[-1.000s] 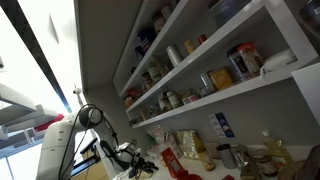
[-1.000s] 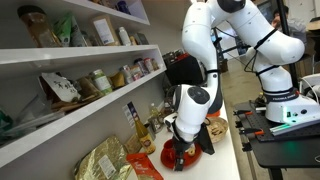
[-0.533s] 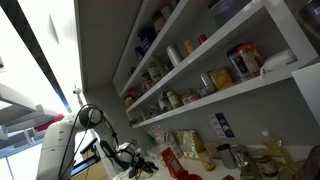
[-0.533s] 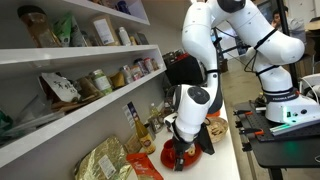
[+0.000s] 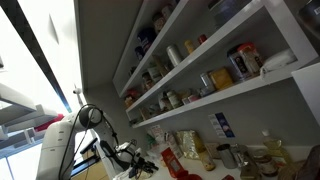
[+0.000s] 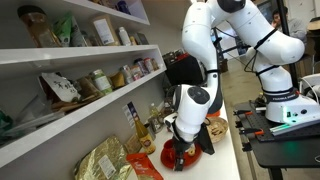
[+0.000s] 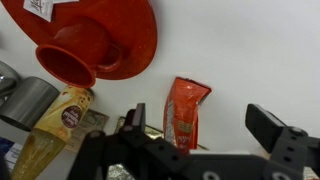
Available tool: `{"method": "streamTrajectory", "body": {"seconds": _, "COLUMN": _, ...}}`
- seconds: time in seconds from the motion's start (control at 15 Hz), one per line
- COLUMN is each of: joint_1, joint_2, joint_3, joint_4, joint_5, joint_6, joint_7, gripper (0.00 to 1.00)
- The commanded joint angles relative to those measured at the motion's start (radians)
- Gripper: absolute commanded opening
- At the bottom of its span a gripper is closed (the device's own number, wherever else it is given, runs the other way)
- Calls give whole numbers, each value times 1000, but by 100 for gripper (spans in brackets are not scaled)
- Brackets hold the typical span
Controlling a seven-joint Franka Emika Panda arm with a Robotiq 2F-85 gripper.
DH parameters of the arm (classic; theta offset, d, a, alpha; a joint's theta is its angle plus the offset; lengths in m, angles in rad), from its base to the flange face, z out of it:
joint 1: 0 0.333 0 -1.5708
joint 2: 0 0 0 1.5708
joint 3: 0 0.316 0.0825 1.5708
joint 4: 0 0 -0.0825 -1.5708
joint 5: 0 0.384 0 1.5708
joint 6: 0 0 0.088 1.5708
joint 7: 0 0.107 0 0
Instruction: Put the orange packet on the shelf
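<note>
The orange packet [image 5: 173, 164] is standing up close to the wall and my gripper is pointing down, so I should tip my gripper toward the wall and pinch the packet's upper end [image 5: 168, 153].
In the wrist view the orange packet [image 7: 185, 110] stands upright on the white counter, a narrow orange-red pouch with pale print. My gripper [image 7: 200, 125] hangs above it, open and empty. The packet shows between the two dark fingers, nearer the left finger [image 7: 135, 118]. In an exterior view the gripper [image 6: 179, 158] points down at the counter below the shelves, and the packet seems to be the orange-red patch [image 6: 143, 167] beside it. The shelf [image 6: 70, 128] is the lowest long white board on the wall. It also shows in an exterior view [image 5: 235, 92].
A red cup stands on a red saucer just beyond the packet. Gold bags [image 7: 55, 135] and a metal can [image 7: 25, 100] sit to its left. Jars and packets fill the shelves [image 6: 100, 80]. Bottles [image 6: 150, 125] stand by the wall. A stand with equipment [image 6: 285, 110] is behind.
</note>
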Motion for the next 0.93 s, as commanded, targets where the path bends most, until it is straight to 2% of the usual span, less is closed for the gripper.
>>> {"method": "streamTrajectory", "body": {"seconds": 0.0, "joint_1": 42, "joint_2": 16, "joint_3": -29, "joint_4": 39, "joint_5": -45, "joint_6": -86, "joint_7": 28, "gripper": 100}}
{"method": "streamTrajectory", "body": {"seconds": 0.2, "joint_1": 71, "joint_2": 84, "joint_3": -54, "joint_4": 147, "joint_5": -243, "joint_6": -212, "joint_7": 96, "gripper": 100}}
{"method": "streamTrajectory", "body": {"seconds": 0.47, "joint_1": 119, "joint_2": 203, "joint_3": -36, "joint_4": 266, "joint_5": -460, "joint_6": -406, "joint_7": 287, "gripper": 100}}
{"method": "streamTrajectory", "body": {"seconds": 0.87, "joint_1": 147, "joint_2": 334, "joint_3": 3, "joint_4": 352, "joint_5": -530, "joint_6": -543, "joint_7": 466, "gripper": 100}}
